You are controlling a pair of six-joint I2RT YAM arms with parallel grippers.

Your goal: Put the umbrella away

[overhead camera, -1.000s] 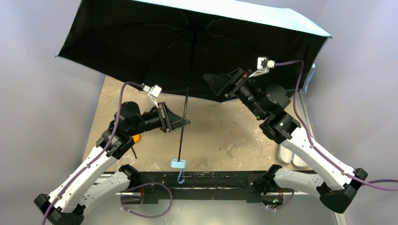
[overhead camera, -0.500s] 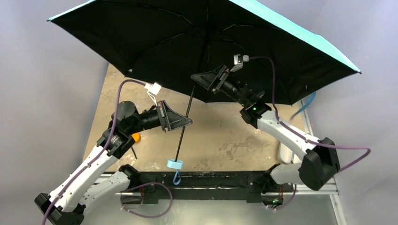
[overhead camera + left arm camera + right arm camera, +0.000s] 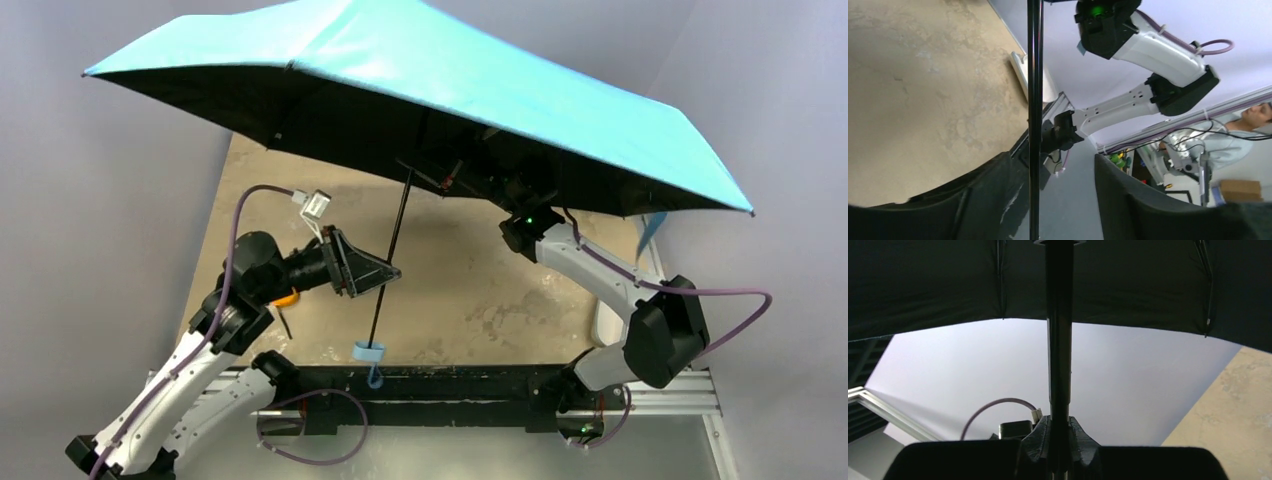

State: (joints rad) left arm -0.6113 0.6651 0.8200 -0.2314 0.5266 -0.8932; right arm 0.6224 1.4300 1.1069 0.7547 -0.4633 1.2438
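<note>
I should close my left gripper on the umbrella's lower shaft [image 3: 381, 297] before my right gripper moves up, because only my right gripper is holding the umbrella's upper shaft [image 3: 1060, 365], below the canopy's collar.
The umbrella [image 3: 480, 90] is open over the table, light blue on top and black underneath. Its black shaft [image 3: 390, 255] slants down to the pale blue handle [image 3: 369, 351] with its strap, near the front edge. My left gripper [image 3: 385, 270] stands open around the lower shaft. In the left wrist view the shaft [image 3: 1034, 100] runs close beside the left of the two fingers [image 3: 973, 200], with a wide gap to the other. My right gripper [image 3: 1059, 435] is shut on the upper shaft [image 3: 1059, 340] under the black canopy [image 3: 948, 280]. In the top view the canopy hides it.
The beige table [image 3: 470, 290] lies below. A small orange tape measure [image 3: 288, 297] sits by the left arm. A grey-beige oblong case [image 3: 605, 330] lies at the table's right edge, behind the right arm [image 3: 600, 275]. The canopy spreads past both table sides.
The right gripper reached in under the canopy and shut on the shaft. The left gripper let go of the shaft and opened. The canopy tipped, showing its blue top.
</note>
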